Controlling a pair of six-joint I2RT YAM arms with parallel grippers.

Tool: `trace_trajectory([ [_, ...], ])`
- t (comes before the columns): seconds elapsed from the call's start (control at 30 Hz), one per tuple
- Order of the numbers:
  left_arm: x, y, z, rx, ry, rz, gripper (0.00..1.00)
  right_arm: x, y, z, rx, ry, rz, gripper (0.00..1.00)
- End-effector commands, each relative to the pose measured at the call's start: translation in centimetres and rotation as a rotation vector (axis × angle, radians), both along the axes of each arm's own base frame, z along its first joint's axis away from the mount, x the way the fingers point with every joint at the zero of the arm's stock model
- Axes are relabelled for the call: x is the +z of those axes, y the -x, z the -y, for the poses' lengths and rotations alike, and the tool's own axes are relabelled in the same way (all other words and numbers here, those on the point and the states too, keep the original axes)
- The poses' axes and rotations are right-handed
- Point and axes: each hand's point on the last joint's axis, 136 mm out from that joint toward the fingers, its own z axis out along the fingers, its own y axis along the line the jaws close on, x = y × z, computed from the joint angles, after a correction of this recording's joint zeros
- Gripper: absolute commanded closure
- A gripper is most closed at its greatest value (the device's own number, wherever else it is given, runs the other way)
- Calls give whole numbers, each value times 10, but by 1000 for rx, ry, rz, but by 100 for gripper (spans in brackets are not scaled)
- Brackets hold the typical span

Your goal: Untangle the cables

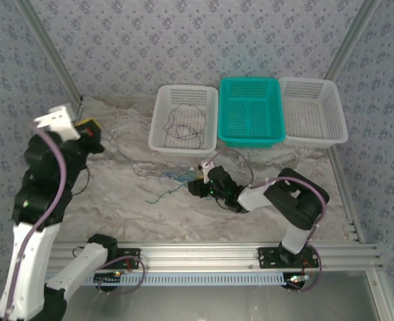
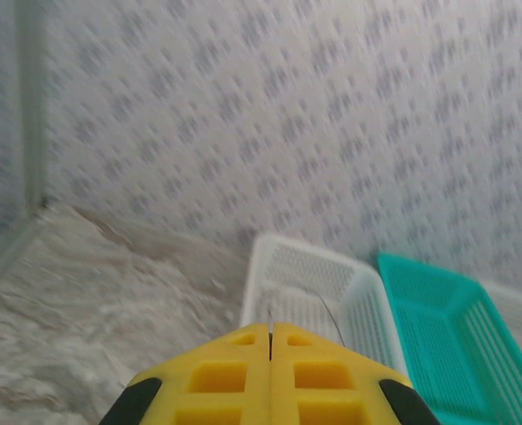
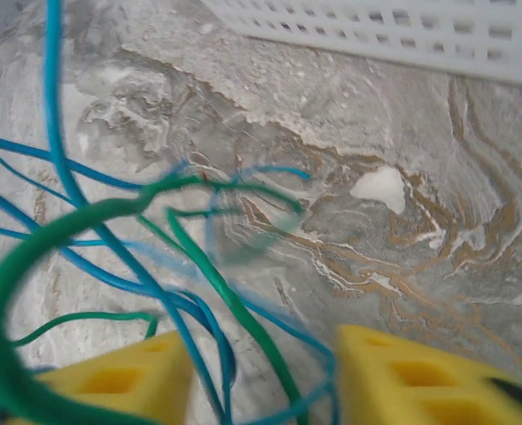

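Note:
Next, my left gripper pulls toward the side while my right gripper holds the blue and green cables back, because the dark cable sags from my left gripper into the tangle.
A tangle of thin blue and teal-green cables lies on the marbled table in front of the left white basket. My right gripper sits low at the tangle's right side. It is open, with blue cable and green cable strands running between its yellow fingers. Loops of dark cable lie inside that basket. My left gripper is raised at the far left, its jaws pressed shut on a thin dark cable that trails toward the tangle.
A teal basket and a second white basket stand in a row at the back right. Patterned walls close in the table on three sides. An aluminium rail runs along the near edge.

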Motion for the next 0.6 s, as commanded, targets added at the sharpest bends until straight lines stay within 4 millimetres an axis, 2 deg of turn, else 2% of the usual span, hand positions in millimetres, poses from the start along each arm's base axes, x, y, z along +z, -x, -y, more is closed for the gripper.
trace_trajectory([
  [0.0,-13,-14,43,-210,51,-42,100,26,9,1,26,8,70,31],
  [0.1,-17,-16,56,-280,78,-43,100,64,25,-12,127,-6,190,22],
  [0.2,-10,-12,65,-336,98,-11,100,101,38,-25,224,-16,307,17],
  [0.3,-2,-6,75,-400,113,18,100,141,44,-39,292,-69,407,12],
  [0.37,4,-2,81,-440,129,37,100,160,42,-51,323,-86,449,10],
  [0.4,9,0,83,-456,140,51,100,165,38,-58,329,-82,462,9],
  [0.5,24,6,86,-480,165,96,100,163,20,-78,311,-61,474,10],
  [0.57,35,11,84,-481,168,126,100,149,5,-90,285,-43,449,17],
])
